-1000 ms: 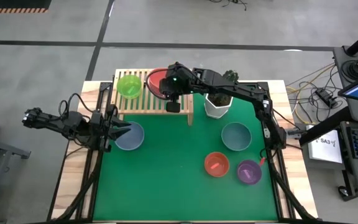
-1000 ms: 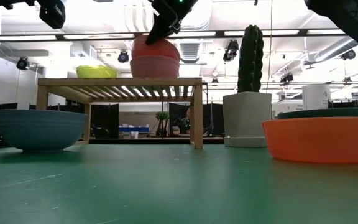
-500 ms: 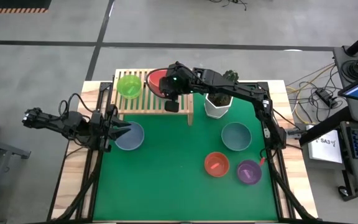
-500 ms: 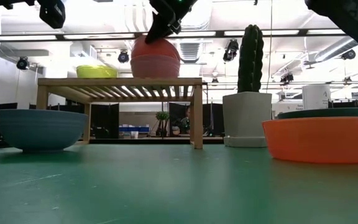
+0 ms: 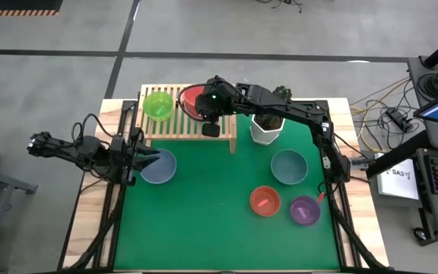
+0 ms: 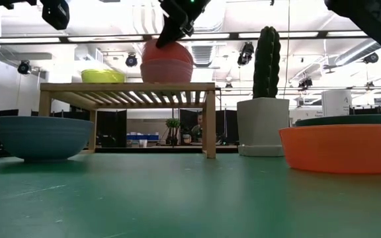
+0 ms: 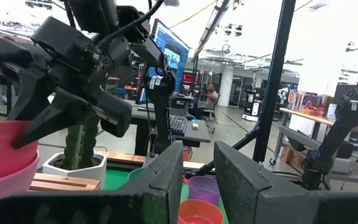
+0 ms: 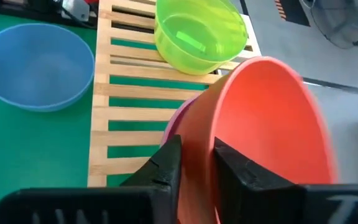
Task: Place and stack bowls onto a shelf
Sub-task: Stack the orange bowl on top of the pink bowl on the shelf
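Observation:
Next, my right gripper lets go of the coral-red bowl's raised rim (image 8: 218, 115) and pushes it down level with closed fingers, because the coral-red bowl (image 6: 167, 54) is tilted in the pink bowl.
The light-wood shelf (image 5: 188, 122) stands at the table's far side. On it sit a lime green bowl (image 5: 158, 105) and a pink bowl (image 8: 180, 121). My right gripper (image 8: 194, 152) is shut on a coral-red bowl (image 5: 194, 97) over the pink bowl. My left gripper (image 5: 149, 160) is slightly open well above the left rim of a blue-grey bowl (image 5: 159, 167), which rests on the green mat. I see no touch there. A teal bowl (image 5: 289, 167), a red-orange bowl (image 5: 265, 201) and a purple bowl (image 5: 304, 210) rest on the mat at the right. My right gripper holds the coral-red bowl by its near rim (image 8: 199, 144), one finger inside (image 8: 238, 171) and one outside (image 8: 166, 163). The fingers slant down from the table's right and near side. The bowl is tilted, and its lower part sits in the pink bowl (image 6: 167, 71).
A white pot with a cactus (image 5: 266, 125) stands just right of the shelf, under my right arm. The green mat (image 5: 219, 221) has free room at its near middle. The shelf's right end (image 5: 223, 125) is bare.
My right gripper has held the coral-red bowl still over the pink bowl. The bowl stays tilted in the hold.

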`<state>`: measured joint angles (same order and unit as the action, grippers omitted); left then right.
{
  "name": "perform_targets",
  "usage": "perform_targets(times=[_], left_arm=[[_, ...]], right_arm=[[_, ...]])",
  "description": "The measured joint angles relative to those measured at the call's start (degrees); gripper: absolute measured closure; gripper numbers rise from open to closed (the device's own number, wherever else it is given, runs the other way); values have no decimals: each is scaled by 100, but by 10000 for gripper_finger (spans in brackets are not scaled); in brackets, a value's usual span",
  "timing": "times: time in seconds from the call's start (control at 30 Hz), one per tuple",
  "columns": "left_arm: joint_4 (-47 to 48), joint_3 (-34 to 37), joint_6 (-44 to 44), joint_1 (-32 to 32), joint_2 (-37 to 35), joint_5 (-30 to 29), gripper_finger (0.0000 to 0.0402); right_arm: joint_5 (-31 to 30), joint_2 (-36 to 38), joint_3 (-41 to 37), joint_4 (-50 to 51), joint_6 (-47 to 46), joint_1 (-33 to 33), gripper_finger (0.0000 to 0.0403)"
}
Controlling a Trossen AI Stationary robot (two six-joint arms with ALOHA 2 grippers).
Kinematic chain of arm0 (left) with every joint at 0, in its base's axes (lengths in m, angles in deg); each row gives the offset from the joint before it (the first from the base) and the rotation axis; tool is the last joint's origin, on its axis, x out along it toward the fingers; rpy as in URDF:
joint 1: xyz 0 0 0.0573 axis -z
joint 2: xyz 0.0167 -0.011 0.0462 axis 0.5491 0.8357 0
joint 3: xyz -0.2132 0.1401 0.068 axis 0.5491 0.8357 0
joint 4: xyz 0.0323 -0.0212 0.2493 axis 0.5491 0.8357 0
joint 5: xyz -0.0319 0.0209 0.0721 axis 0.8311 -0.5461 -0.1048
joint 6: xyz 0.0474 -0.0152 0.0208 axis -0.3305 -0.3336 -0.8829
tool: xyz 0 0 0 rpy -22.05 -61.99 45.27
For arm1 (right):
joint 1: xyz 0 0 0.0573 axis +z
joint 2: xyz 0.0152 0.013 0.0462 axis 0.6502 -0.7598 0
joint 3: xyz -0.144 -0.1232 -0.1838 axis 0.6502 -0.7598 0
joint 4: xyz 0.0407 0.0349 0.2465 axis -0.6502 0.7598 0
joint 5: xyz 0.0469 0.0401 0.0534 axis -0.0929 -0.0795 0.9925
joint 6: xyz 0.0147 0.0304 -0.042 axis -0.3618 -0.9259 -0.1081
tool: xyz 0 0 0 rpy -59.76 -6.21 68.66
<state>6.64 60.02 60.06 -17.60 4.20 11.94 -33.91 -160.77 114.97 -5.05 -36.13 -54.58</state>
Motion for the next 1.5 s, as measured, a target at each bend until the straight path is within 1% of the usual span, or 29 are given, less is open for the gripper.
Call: perform_targets(times=[0.13, 0.23, 0.3, 0.53, 0.67, 0.9, 1.03, 1.1, 1.17, 1.23, 1.33, 1.37, 1.5], left_arm=[[0, 0, 0, 2, 0, 0, 327], [2, 0, 0, 1, 0, 0, 327], [2, 0, 0, 1, 0, 0, 327], [4, 0, 0, 0, 0, 0, 327], [6, 0, 0, 0, 0, 0, 332], [7, 0, 0, 2, 0, 0, 344], [8, 0, 0, 2, 0, 0, 347], [9, 0, 0, 1, 0, 0, 347], [10, 0, 0, 2, 0, -2, 347], [11, 0, 0, 1, 0, 0, 347], [11, 0, 0, 1, 0, 0, 347], [13, 0, 0, 2, 0, 0, 347], [21, 0, 0, 1, -7, 0, 347]], right_arm=[[1, 4, -4, -47, -113, 0, 366], [3, 5, -2, -3, -226, 0, 355], [7, -5, -3, 14, -309, 0, 334], [0, -10, -4, -90, -433, 0, 236], [6, 21, -1, -145, -481, 18, 203], [80, 143, 13, -500, -650, 52, 197], [185, 146, 13, -1051, -991, 49, 198], [99, 141, 13, -1357, -1261, 31, 210], [90, 112, -7, -1563, -1427, 12, 239], [85, 51, -23, -1701, -1491, 9, 285], [3, -73, -55, -1700, -1489, 9, 368], [-47, -106, -70, -1680, -1482, 9, 379], [-154, -265, -85, -1678, -1539, 11, 391]])
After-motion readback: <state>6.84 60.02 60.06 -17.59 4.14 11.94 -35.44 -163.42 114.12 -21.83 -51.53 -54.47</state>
